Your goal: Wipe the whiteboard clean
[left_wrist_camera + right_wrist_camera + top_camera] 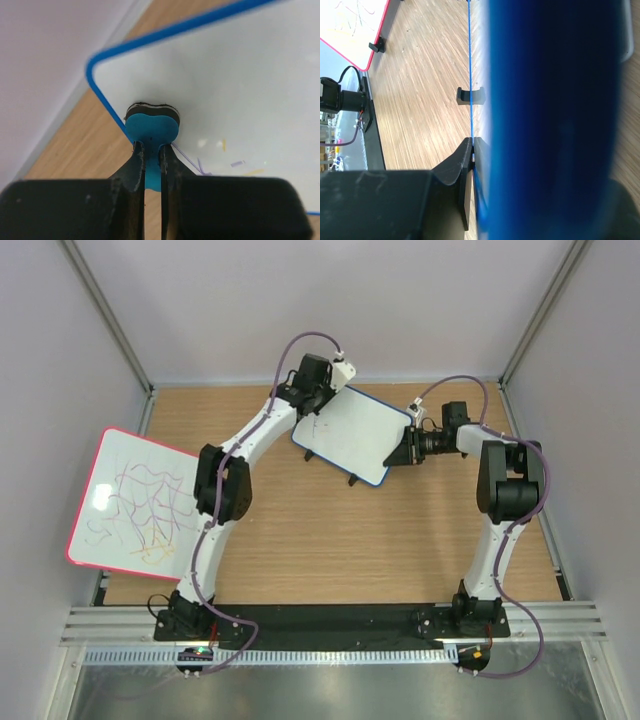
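Note:
My left gripper should wipe the eraser back over the marks [201, 167], because the eraser is against the blue frame [118, 121] and purple and yellow marks are still there further in.
The small blue-framed whiteboard [352, 432] is held tilted above the table at the back centre. My right gripper [405, 447] is shut on its right edge; in the right wrist view the board [470, 60] runs edge-on out from between my fingers [465, 165], with a black foot [470, 95] on it. My left gripper [318, 400] is shut on a small blue eraser [151, 131] with a black felt face, pressed on the board's white surface [240, 80] near its left corner. Faint purple and yellow marks [235, 164] remain beside the eraser.
A larger red-framed board [135, 502] with purple and yellow scribbles leans at the left edge of the wooden table [330, 550]; it also shows in the right wrist view [355, 30]. Grey walls enclose the back and sides. A black rail [330, 622] carries the arm bases.

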